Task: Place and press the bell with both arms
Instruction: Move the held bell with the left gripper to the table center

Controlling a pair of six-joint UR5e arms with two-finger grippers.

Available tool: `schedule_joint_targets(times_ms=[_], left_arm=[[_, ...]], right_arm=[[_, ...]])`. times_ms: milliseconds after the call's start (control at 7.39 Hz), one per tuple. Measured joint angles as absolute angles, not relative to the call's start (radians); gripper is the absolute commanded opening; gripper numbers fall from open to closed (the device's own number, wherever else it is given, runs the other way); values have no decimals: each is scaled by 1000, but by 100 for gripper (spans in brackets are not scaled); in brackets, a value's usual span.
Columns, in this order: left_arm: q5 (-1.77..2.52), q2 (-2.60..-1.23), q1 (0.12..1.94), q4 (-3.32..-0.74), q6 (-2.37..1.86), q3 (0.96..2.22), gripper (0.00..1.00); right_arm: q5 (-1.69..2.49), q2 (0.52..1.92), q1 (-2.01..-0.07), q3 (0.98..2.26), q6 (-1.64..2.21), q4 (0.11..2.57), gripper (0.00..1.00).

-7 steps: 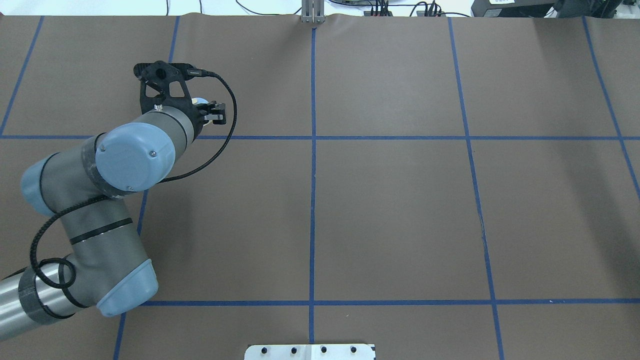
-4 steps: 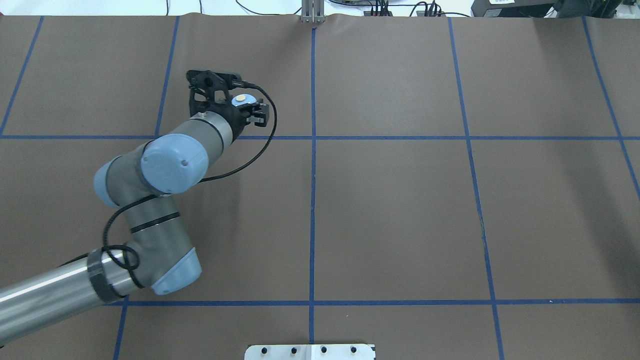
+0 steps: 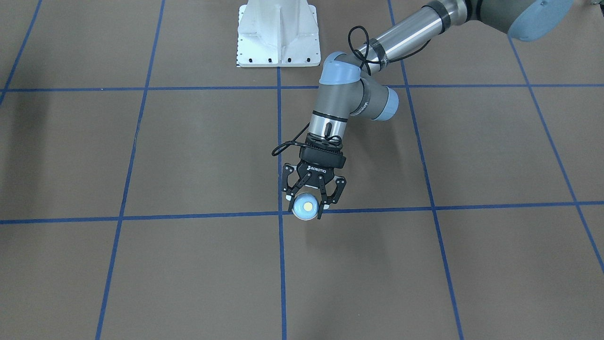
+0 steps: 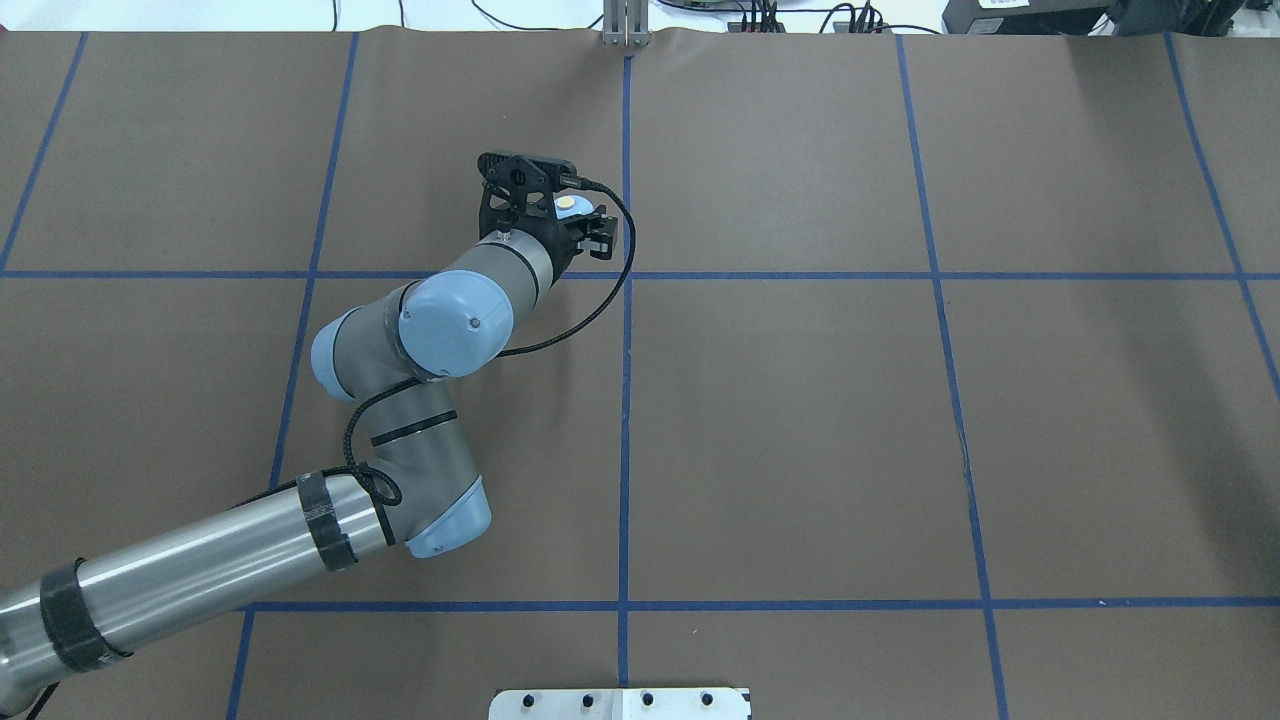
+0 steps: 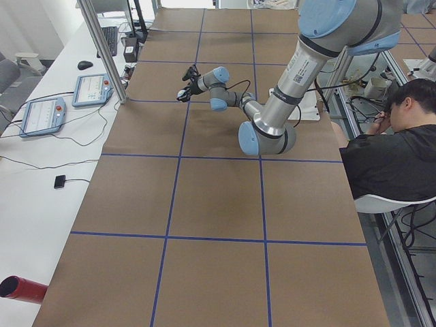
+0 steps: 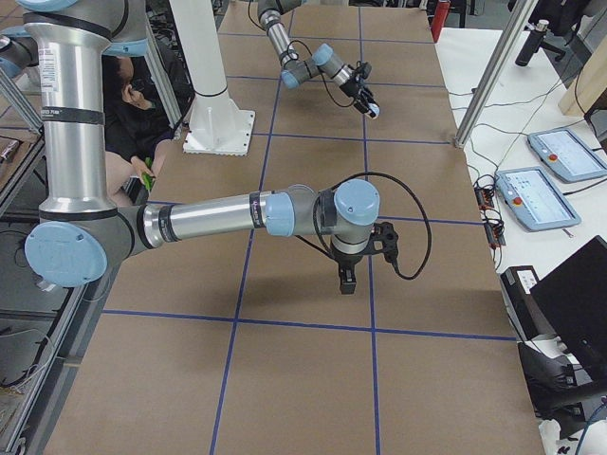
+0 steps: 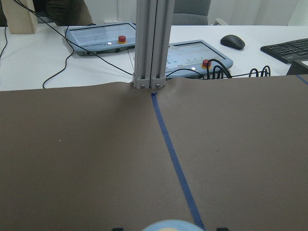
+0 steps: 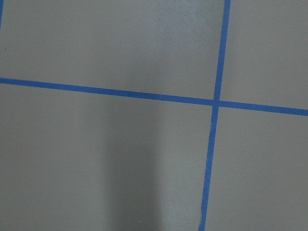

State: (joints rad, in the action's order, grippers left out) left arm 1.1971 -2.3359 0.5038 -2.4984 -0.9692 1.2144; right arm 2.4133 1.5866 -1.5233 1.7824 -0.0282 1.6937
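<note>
The light-blue bell's cream button [image 3: 307,206] faces up and the blue crossing [image 3: 281,213] is clear. My left gripper should go on carrying the bell to the crossing until the bell's base rests flat.
The light-blue bell [image 3: 306,208] with its cream button up sits between the fingers of my left gripper [image 3: 306,206], which is shut on it. It is held low over the brown table, next to the crossing of the centre blue line and the far cross line. It also shows in the overhead view [image 4: 568,205] and at the bottom edge of the left wrist view [image 7: 166,225]. My right gripper [image 6: 346,278] shows only in the exterior right view, pointing down over the table's right end. I cannot tell if it is open or shut.
A white bolted pedestal [image 3: 277,35] stands at the robot's side of the table. An aluminium post [image 7: 151,43] rises at the far table edge on the centre line, with control pendants [image 7: 199,53] and cables behind it. A person [image 5: 395,136] sits by the robot's base.
My left arm has swung to the right with the bell in its gripper, from the left column of the grid to just left of the centre line.
</note>
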Motion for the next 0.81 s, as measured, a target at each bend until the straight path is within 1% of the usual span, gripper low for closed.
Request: schedule_joint_targets(times_ms=[271, 812], left_arm=[[1231, -2376, 491, -2601, -953, 1116, 0], [1242, -2441, 475, -2623, -948, 1011, 0]], right_arm=[[2414, 1578, -1517, 1782, -28, 1694, 100], [2414, 1575, -1507, 1782, -28, 1694, 100]])
